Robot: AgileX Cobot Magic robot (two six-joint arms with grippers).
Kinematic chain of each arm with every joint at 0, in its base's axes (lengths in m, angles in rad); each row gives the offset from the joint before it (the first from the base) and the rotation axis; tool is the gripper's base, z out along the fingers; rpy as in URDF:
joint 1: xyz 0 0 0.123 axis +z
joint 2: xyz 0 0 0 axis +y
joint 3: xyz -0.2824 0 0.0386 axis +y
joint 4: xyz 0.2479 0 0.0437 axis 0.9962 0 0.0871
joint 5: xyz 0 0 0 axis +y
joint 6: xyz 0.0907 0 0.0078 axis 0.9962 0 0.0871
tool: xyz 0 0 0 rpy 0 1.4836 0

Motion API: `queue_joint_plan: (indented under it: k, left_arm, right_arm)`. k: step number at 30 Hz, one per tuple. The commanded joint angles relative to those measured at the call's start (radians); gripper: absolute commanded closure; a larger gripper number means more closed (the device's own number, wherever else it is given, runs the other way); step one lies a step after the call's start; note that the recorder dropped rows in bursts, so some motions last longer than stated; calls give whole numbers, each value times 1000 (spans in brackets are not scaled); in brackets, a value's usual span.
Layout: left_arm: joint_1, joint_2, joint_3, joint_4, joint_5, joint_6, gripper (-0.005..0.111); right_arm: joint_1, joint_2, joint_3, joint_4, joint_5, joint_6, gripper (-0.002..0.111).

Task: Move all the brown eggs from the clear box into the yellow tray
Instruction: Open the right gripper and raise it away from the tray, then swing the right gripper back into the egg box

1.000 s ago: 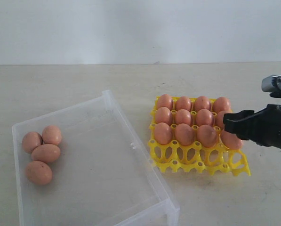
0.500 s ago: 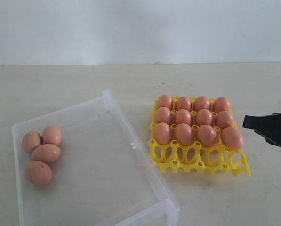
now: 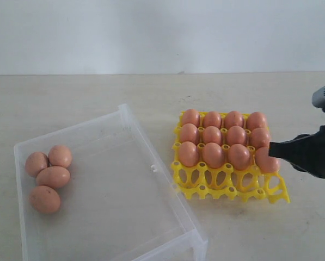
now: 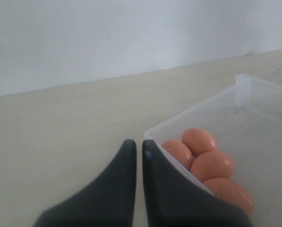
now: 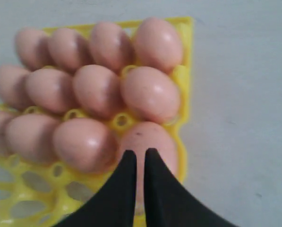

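Note:
The end egg (image 3: 267,160) is in the third row of the yellow tray, so the robot's right gripper keeps going to the nearest egg in the clear box (image 3: 44,199) and opens there.
Several brown eggs (image 3: 52,176) lie together at the left end of the clear box (image 3: 135,130). The yellow tray (image 3: 227,190) stands right of the box with its three far rows full of eggs (image 3: 212,154) and its near row bare. My right gripper (image 3: 271,149) is shut and empty, its tips just over the rightmost egg of the third row (image 5: 150,137). In the right wrist view the right gripper (image 5: 140,153) points across that egg. My left gripper (image 4: 135,144) is shut and empty beside the box corner (image 4: 152,135), near the eggs (image 4: 211,165). It is outside the exterior view.
The box and tray rest on a pale tabletop (image 3: 151,87) with a white wall (image 3: 151,32) behind. A small clip tab (image 3: 154,168) sits on the box's right wall, facing the tray.
The right gripper has shut. It drew back to the right off the tray, then came back left to the tray's right edge. The eggs have not moved.

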Motion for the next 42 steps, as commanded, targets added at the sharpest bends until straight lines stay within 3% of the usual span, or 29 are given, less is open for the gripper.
queue_joint_plan:
  k: [1, 7, 11, 16, 22, 26, 28, 33, 37, 40, 42]
  left_arm:
    - [-3, -3, 4, -7, -8, -1, 103]
    - [-3, -3, 4, -7, -8, -1, 103]
    - [-3, -3, 4, -7, -8, -1, 103]
    - [-3, -3, 4, -7, -8, -1, 103]
    - [-3, -3, 4, -7, -8, -1, 103]
    - [-3, -3, 4, -7, -8, -1, 103]
    - [-3, -3, 4, -7, -8, -1, 103]
    - [-3, -3, 4, -7, -8, -1, 103]
    - [-3, -3, 4, -7, -8, -1, 103]
    - [-3, -3, 4, -7, -8, -1, 103]
    - [-3, -3, 4, -7, -8, -1, 103]
  right_arm:
    - [1, 9, -2, -179, -268, 34, 108]
    - [1, 9, -2, -219, -301, 99, 108]
    - [4, 9, -24, -380, -552, 143, 108]
    - [66, 9, -108, -580, -462, 340, 108]
    - [282, 9, -259, -868, -459, 639, 108]
    - [459, 20, -373, -886, -264, 785, 108]
    - [547, 48, -441, -888, -184, 796, 108]
    - [701, 205, -646, -913, -189, 788, 108]
    - [748, 468, -876, -913, -156, 788, 108]
    - [755, 555, -937, -913, -136, 786, 108]
    - [797, 580, -937, -913, -54, 639, 108]
